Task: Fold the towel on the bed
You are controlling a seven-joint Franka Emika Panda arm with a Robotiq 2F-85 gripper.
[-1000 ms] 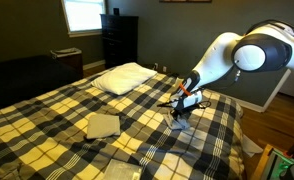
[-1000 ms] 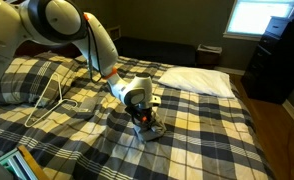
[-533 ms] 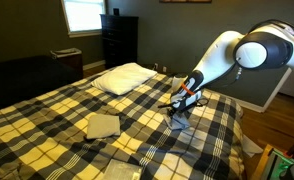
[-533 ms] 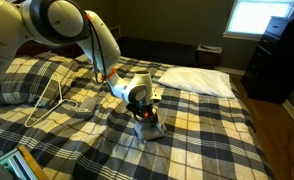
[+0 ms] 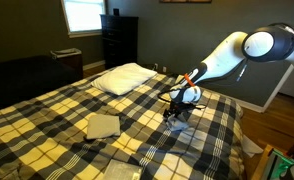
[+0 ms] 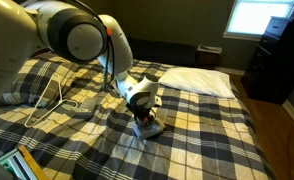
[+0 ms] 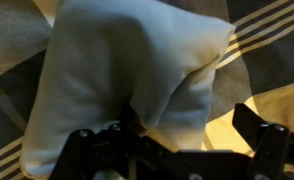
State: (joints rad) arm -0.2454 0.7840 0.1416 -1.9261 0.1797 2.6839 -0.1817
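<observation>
The towel still lies rumpled and unevenly folded under my open gripper, so next my gripper rises clear, turns and comes down with one finger over the cloth [image 7: 172,75] and the other just beside its edge [image 7: 219,62].
The towel [image 5: 180,122] is a small rumpled grey cloth bunched on the plaid bed [image 5: 47,118], on the side away from the pillow. It shows in both exterior views, towel [image 6: 150,128] on bed [image 6: 212,135]. My gripper [image 5: 179,106] hangs just above it, fingers pointing down, gripper [image 6: 145,110] close over the cloth. In the wrist view the towel [image 7: 127,70] fills most of the picture, doubled over with a fold ridge running down its middle. The gripper [image 7: 172,142] stands open, one dark finger over the cloth, the other over the plaid, gripping nothing.
A white pillow [image 5: 124,77] lies at the head of the bed; the pillow [image 6: 197,80] is beyond the towel. Two flat squared items [image 5: 102,125] [image 5: 122,171] lie near the foot. A white clothes hanger lies across the cover. A dark dresser [image 5: 119,40] stands by the window.
The gripper has opened wide and let go of the towel, then risen slightly. The arm's elbow has swung to the right in both exterior views. The towel stays bunched where it was.
</observation>
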